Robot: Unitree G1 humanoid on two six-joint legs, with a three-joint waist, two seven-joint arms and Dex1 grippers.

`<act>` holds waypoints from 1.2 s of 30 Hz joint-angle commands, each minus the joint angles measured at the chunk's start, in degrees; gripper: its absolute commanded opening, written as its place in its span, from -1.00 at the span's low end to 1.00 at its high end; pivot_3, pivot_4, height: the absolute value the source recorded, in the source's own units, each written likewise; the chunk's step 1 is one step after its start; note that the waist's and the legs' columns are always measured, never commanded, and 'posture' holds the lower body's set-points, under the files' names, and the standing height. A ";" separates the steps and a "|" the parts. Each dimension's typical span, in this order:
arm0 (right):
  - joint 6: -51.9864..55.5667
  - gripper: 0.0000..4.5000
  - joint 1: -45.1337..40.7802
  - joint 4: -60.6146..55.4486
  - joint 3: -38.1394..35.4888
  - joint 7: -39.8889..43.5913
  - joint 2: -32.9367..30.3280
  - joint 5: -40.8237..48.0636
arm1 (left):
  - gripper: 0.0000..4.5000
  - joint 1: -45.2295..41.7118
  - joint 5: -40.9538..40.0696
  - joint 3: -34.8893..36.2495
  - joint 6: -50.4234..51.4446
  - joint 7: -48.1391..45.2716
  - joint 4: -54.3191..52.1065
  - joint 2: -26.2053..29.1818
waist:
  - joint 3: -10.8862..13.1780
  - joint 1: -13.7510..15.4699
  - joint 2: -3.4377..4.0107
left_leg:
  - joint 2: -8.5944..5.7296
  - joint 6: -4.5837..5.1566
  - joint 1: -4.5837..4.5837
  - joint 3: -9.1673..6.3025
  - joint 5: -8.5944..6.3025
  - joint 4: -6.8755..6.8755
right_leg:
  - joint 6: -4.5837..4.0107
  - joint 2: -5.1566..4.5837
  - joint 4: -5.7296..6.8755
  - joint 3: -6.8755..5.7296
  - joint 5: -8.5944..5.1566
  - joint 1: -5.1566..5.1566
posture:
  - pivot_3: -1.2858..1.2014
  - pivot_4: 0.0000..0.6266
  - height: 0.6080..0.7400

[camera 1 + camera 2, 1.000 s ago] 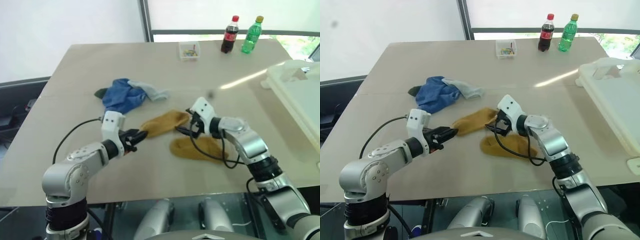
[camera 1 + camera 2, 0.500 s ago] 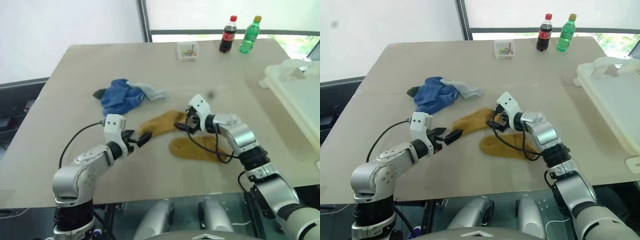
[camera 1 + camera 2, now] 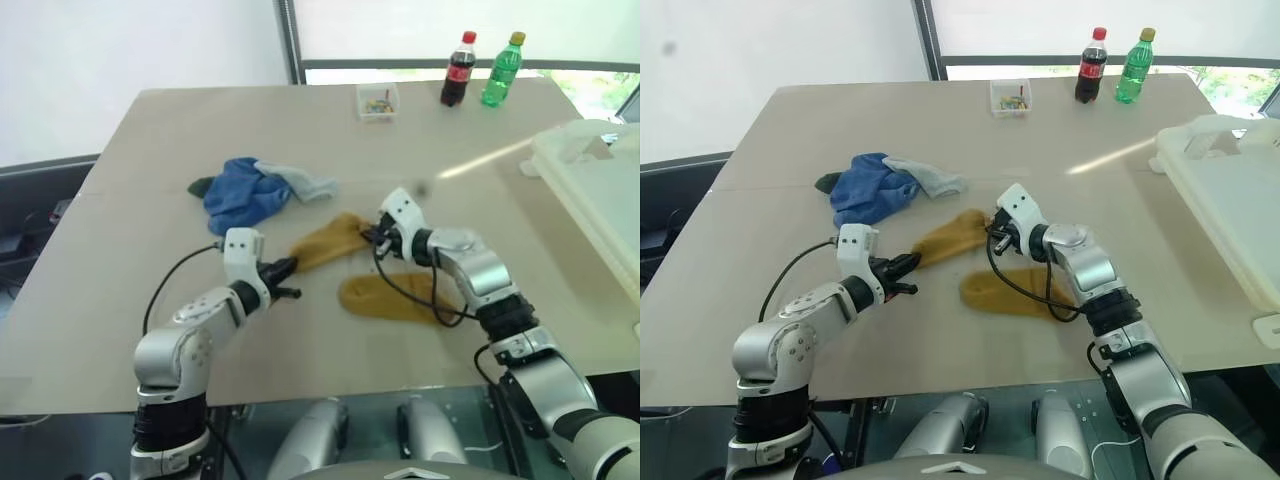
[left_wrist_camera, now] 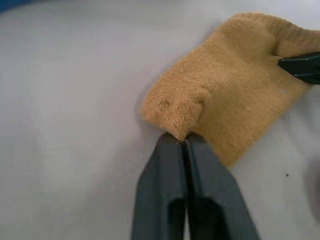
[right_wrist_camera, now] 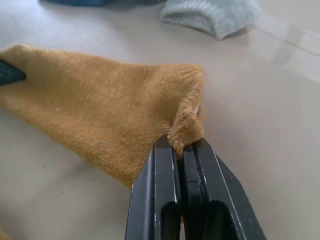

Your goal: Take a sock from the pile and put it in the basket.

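The robot should put the held mustard sock (image 3: 328, 243) on top of the flat mustard sock (image 3: 388, 297) before its right gripper opens, because the held one is slanting away from the flat one.
A mustard-yellow sock (image 3: 328, 240) lies on the table between my two grippers. My left gripper (image 3: 290, 268) is shut on one end of the sock (image 4: 235, 90), pinching a fold of the knit. My right gripper (image 3: 372, 237) is shut on its opposite end (image 5: 100, 100), with the fabric bunched between the fingertips. A second mustard sock (image 3: 385, 297) lies flat just in front of the right gripper. The pile (image 3: 250, 192) of blue and light grey socks sits farther back on the left. The white basket (image 3: 600, 190) stands at the table's right edge.
A small clear box (image 3: 378, 101) of coloured bits, a cola bottle (image 3: 458, 70) and a green bottle (image 3: 503, 70) stand along the far edge. A grey sock (image 5: 215, 15) from the pile lies just beyond the held one.
Both grippers stood open half a second ago and have now shut on the two ends of the mustard sock. The left gripper moved right onto the sock's end.
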 commanded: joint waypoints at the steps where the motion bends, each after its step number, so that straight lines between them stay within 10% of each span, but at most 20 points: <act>1: 4.08 -1.00 1.98 -12.04 -4.75 0.53 -1.11 5.38 | -0.99 -1.68 -8.55 3.57 0.52 -4.21 -3.82 -0.32 | 0.00 0.00 0.00 | 0.00 0.00 -0.04 -0.01 0.00 0.00 | 0.00 0.00 -0.01 -0.02 0.00 -0.02 | 0.03 -0.52 1.00; 11: 28.84 -1.00 19.81 -50.23 -18.26 -5.41 -7.86 23.62 | -0.99 -3.98 -31.53 8.74 15.60 -6.38 -1.09 4.72 | 0.00 0.16 0.00 | 0.00 0.00 -0.08 -0.09 -0.02 -0.01 | 0.01 -0.02 -0.06 -0.06 -0.01 -0.02 | 0.03 -0.52 1.00; 36: 23.68 -1.00 50.29 -62.57 -17.01 -12.46 -16.96 23.71 | -0.99 -10.15 -16.21 -15.07 8.66 -16.86 9.03 13.21 | 0.02 1.62 -0.02 | 0.00 -0.01 -0.02 0.01 -0.03 -0.13 | 0.03 -0.07 -0.10 0.00 -0.02 0.00 | 0.03 -0.52 1.00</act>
